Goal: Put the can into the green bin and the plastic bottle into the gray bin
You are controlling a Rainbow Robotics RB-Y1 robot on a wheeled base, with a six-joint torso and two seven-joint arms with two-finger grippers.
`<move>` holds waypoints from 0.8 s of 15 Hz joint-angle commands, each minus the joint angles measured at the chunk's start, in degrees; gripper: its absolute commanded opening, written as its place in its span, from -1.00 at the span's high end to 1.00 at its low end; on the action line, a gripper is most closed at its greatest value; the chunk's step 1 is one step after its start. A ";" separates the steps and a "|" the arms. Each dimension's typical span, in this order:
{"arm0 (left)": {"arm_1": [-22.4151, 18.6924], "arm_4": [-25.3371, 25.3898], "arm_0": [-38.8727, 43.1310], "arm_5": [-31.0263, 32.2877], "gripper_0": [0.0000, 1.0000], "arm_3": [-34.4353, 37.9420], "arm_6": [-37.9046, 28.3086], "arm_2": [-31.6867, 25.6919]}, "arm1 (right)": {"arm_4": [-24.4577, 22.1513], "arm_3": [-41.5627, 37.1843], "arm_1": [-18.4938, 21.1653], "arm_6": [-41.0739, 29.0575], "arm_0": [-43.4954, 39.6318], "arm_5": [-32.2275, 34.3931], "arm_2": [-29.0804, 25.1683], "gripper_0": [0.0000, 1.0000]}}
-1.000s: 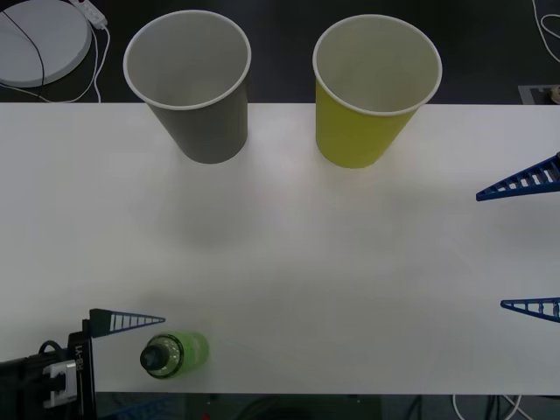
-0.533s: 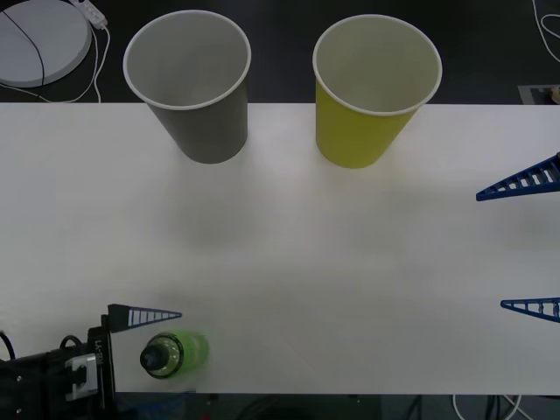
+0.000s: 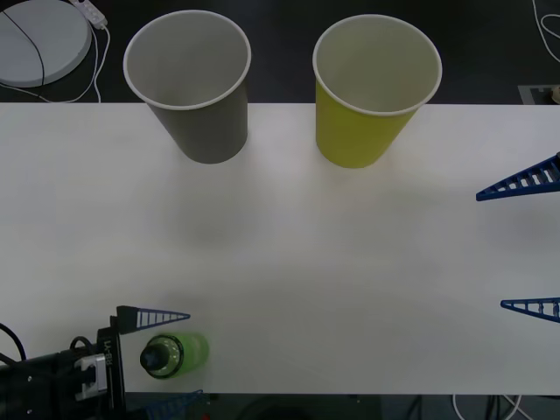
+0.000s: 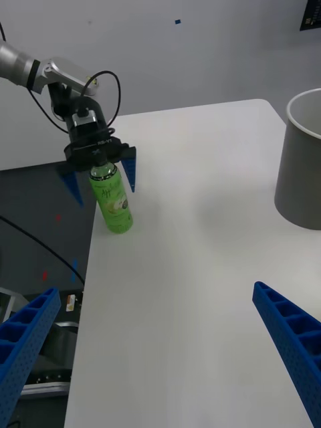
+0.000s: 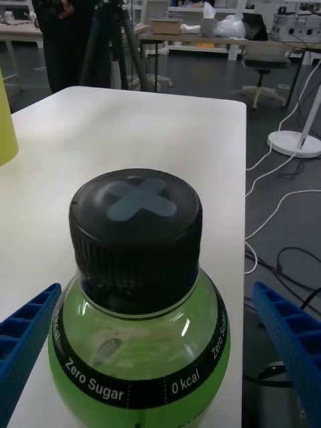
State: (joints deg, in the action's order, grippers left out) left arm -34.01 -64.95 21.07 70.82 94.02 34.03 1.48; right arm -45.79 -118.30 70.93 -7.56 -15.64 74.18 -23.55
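The tapering blue fingers have open ribs (image 3: 163, 318) along them, so they will bend around the plastic bottle (image 3: 178, 353) when the robot closes its left gripper.
The plastic bottle (image 3: 179, 353) of green liquid, black cap up, stands near the table's front left edge. My left gripper (image 3: 194, 354) is open around it, one blue finger on each side; the left wrist view looks down on its cap (image 5: 136, 210). From the right wrist view the bottle (image 4: 114, 200) sits between those fingers. The gray bin (image 3: 192, 87) stands at the back left, the green bin (image 3: 372, 92) at the back right, both upright with nothing visible inside. My right gripper (image 3: 490, 250) hangs open over the table's right side. The can is out of view.
A white round disc (image 3: 39, 39) with a cable lies on the dark floor behind the table's (image 3: 306, 262) left corner. The bottle is close to the table's front edge (image 4: 87, 267). Wide bare tabletop separates the bottle from both bins.
My left gripper has slid right along the front edge until its fingers flank the bottle; its nearer finger has come into view. The bottle, the bins and my right gripper have not moved.
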 commanded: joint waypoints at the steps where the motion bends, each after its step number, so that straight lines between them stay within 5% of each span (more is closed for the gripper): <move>1: 0.00 0.27 0.02 0.20 1.00 0.19 -0.02 0.01 | 0.00 0.00 0.00 0.00 0.00 0.00 0.00 -1.00; 12: -0.09 1.06 0.55 -0.68 1.00 2.48 -2.13 -1.04 | 0.00 0.00 0.00 0.00 0.00 0.00 0.00 -1.00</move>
State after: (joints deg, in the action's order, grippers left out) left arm -34.03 -63.95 21.34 70.40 95.97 32.30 0.80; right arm -45.79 -118.30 70.93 -7.56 -15.64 74.18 -23.55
